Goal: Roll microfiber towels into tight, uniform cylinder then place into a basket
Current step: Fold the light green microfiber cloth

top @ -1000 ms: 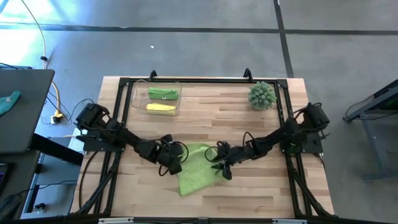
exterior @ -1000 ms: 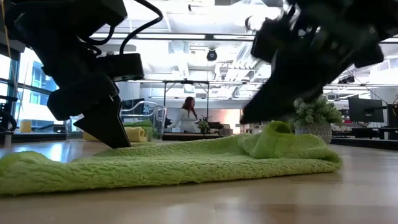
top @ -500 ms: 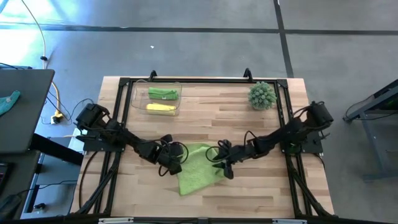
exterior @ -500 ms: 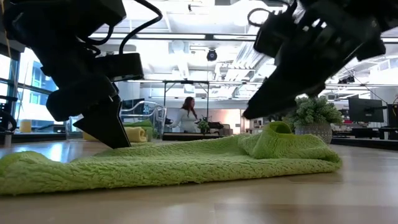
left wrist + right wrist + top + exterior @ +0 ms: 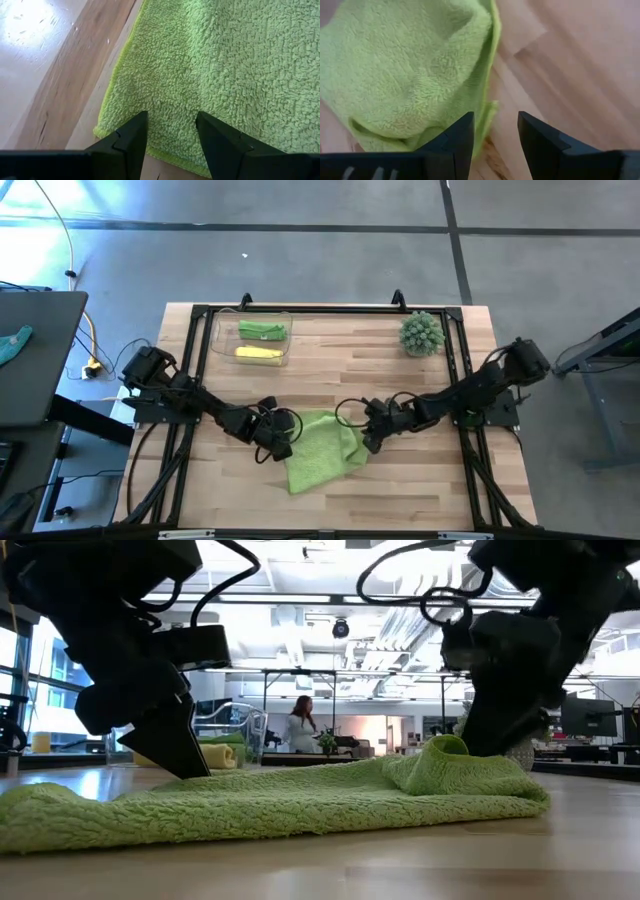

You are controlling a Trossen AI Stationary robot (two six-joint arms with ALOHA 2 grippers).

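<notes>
The light green towel already buckles into a soft raised fold, so its edge will droop and double over when my right gripper lifts it.
A light green towel lies spread on the table's near middle, with its right part bunched into a raised fold. My left gripper is open at the towel's left edge, which also shows in the left wrist view. My right gripper is open just off the towel's right edge. I cannot tell whether it touches the towel. The clear basket at the far left holds a green roll and a yellow roll. My left gripper has its open fingertips down on the towel's top face, just inside its left edge near a corner. It slants down from the table's left. In the low view one finger meets the pile. The towel lies flat on the table under them.
A spiky green plant stands at the far right. A black frame runs along the table's edges. Bare wood lies between the towel and the basket and along the near edge.
My right gripper has drawn back toward the table's right edge, from over the towel's bunched right part to just beside it. The raised fold stays where it was.
</notes>
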